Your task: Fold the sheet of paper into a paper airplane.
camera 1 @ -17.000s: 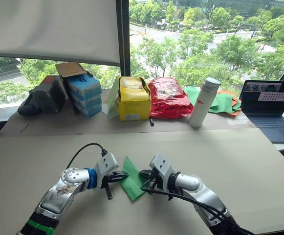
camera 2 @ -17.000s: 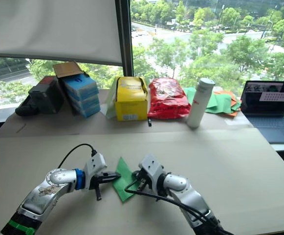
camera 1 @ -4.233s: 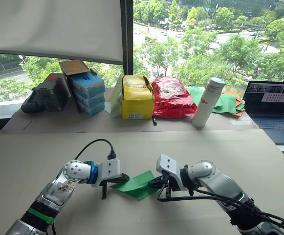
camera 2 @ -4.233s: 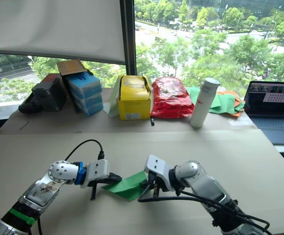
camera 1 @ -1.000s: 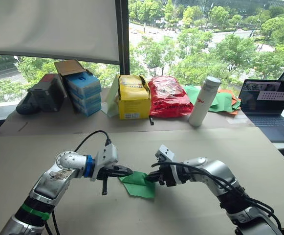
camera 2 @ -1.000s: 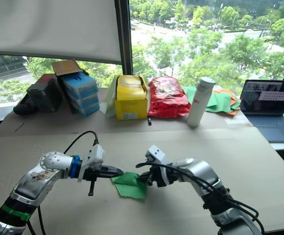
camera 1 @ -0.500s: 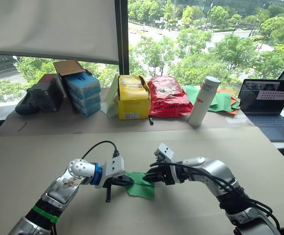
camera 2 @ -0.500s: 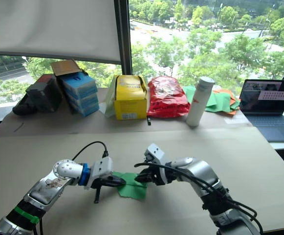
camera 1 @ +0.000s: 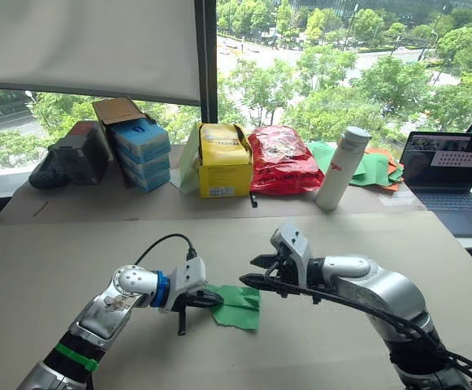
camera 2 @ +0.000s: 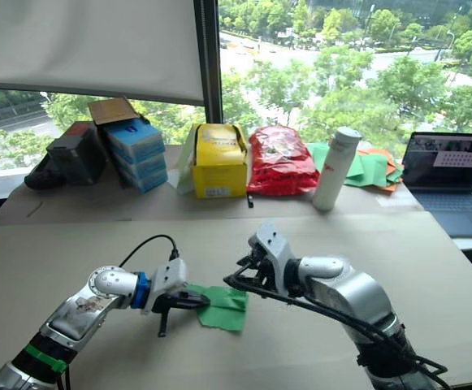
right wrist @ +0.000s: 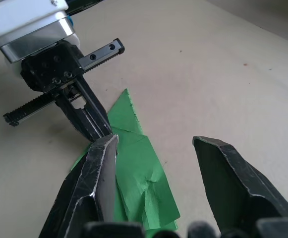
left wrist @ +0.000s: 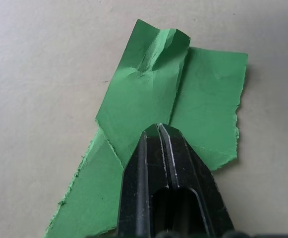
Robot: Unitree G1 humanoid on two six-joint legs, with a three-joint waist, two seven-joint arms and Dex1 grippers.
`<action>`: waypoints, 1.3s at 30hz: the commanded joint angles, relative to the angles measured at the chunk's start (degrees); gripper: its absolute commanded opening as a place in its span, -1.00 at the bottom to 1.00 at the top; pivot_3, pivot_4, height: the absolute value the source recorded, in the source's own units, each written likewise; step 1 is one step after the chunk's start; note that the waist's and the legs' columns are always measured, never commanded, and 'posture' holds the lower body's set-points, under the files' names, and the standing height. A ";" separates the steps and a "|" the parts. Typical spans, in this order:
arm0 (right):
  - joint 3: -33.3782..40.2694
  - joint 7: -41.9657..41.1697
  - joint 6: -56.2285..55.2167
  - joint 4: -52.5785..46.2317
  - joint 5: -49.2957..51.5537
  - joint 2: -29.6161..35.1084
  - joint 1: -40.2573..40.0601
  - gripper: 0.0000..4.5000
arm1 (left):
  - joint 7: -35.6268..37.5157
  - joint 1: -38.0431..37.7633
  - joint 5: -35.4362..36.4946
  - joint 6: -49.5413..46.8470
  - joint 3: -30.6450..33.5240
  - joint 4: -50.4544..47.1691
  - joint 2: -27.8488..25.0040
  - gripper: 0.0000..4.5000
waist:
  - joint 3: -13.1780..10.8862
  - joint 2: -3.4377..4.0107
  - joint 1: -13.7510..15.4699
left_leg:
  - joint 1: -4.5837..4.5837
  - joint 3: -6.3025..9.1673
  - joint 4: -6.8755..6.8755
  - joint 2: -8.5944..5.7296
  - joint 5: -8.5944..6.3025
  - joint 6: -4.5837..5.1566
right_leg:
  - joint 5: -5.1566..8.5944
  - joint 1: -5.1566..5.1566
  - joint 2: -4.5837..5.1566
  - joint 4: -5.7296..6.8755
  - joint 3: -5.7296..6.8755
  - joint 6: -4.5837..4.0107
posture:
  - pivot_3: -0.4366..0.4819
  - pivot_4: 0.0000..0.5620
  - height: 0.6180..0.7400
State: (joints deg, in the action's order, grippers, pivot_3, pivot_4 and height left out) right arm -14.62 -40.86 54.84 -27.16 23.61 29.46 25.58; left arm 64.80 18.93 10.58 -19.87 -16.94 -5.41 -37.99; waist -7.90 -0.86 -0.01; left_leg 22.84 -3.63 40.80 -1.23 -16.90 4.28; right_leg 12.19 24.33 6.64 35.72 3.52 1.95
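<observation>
The green sheet (camera 1: 240, 317) has a crease (camera 1: 237, 306) running across it, so it will bend there into stiff, angled panels when I lift it between my grippers.
The sheet of paper (camera 1: 240, 306) is green, creased and crumpled, folded into a short wedge, and lies flat on the beige table (camera 1: 73, 252) between my arms. My left gripper (camera 1: 211, 298) is shut, and its tips press down on the paper's left part (left wrist: 153, 94). The paper spreads out on both sides of the closed fingers (left wrist: 158, 136). My right gripper (camera 1: 249, 270) hangs open just above and to the right of the paper, touching nothing. In the right wrist view the paper (right wrist: 139, 163) lies below the spread fingers (right wrist: 101, 163), and the left gripper (right wrist: 96, 131) is beyond it.
Along the back of the table stand a black case (camera 1: 69, 161), blue boxes (camera 1: 140, 154), a yellow box (camera 1: 223, 162), a red bag (camera 1: 282, 161), a white bottle (camera 1: 339, 169) and a heap of green and orange sheets (camera 1: 374, 169). A laptop (camera 1: 451, 175) sits at the far right.
My right gripper has come off the paper, risen a little to the right and opened. The left gripper stays pressed on the paper, which now lies flatter.
</observation>
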 commanded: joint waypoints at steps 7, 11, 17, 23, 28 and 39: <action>-11.19 -0.14 -15.03 5.24 -10.43 -1.17 -1.75 -0.99 | -0.41 0.81 -0.32 -0.17 0.29 1.67 0.27 -1.00 | 0.00 0.00 0.00 | 0.00 -0.03 0.04 -0.04 0.03 -0.03 | 0.01 -0.03 -0.09 0.01 0.00 0.01 | -0.05 -0.47 1.00; -13.51 -0.74 -16.47 8.20 -12.70 -1.85 -1.82 -0.99 | -0.49 0.68 -0.65 0.21 0.08 1.91 0.28 -1.00 | 0.00 -0.01 0.00 | -0.02 -0.02 0.04 -0.04 0.03 -0.03 | 0.01 -0.05 -0.10 0.01 0.02 0.01 | -0.05 -0.47 1.00; -15.95 -1.56 -16.38 12.42 -16.30 0.18 -3.53 -0.99 | -1.63 0.25 -1.23 0.75 0.21 2.26 0.48 -1.00 | 0.00 -0.01 0.05 | -0.06 -0.02 0.04 -0.03 0.03 -0.04 | 0.01 -0.10 -0.10 0.01 0.02 0.01 | -0.05 -0.47 1.00; -16.72 -1.44 -14.60 15.54 -17.92 0.35 -4.44 -0.99 | -2.92 0.31 -2.34 1.43 -0.27 3.06 0.78 -1.00 | 0.01 -0.01 0.25 | -0.32 -0.01 0.03 -0.02 0.02 -0.03 | 0.01 -0.28 -0.08 0.00 0.00 0.01 | -0.05 -0.47 1.00; -16.17 -1.68 -12.73 15.19 -17.73 1.30 -5.09 -0.99 | -2.69 -0.28 -3.72 2.49 -0.95 3.93 0.23 -1.00 | 0.02 -0.01 0.55 | -0.59 -0.01 -0.01 0.01 -0.07 0.11 | 0.02 -0.32 -0.06 -0.04 -0.03 0.01 | -0.05 -0.47 1.00; -13.86 -3.00 -8.58 10.52 -16.80 6.39 -8.72 -0.99 | -2.58 -1.10 -4.48 3.37 -1.64 4.01 0.39 -1.00 | 0.22 0.01 0.96 | -0.62 0.01 -0.02 -0.03 -0.17 0.26 | 0.02 -0.32 0.45 -0.09 0.10 0.01 | -0.05 -0.47 1.00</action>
State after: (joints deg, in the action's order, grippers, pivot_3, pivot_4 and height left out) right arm -27.34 -43.60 41.04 -19.75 8.07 32.84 20.01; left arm 62.29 19.16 8.34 -16.10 -17.35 -2.73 -36.82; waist -7.68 -0.85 0.95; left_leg 22.23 -3.61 40.78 -1.26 -17.07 4.54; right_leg 12.20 24.01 7.12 35.61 3.64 1.96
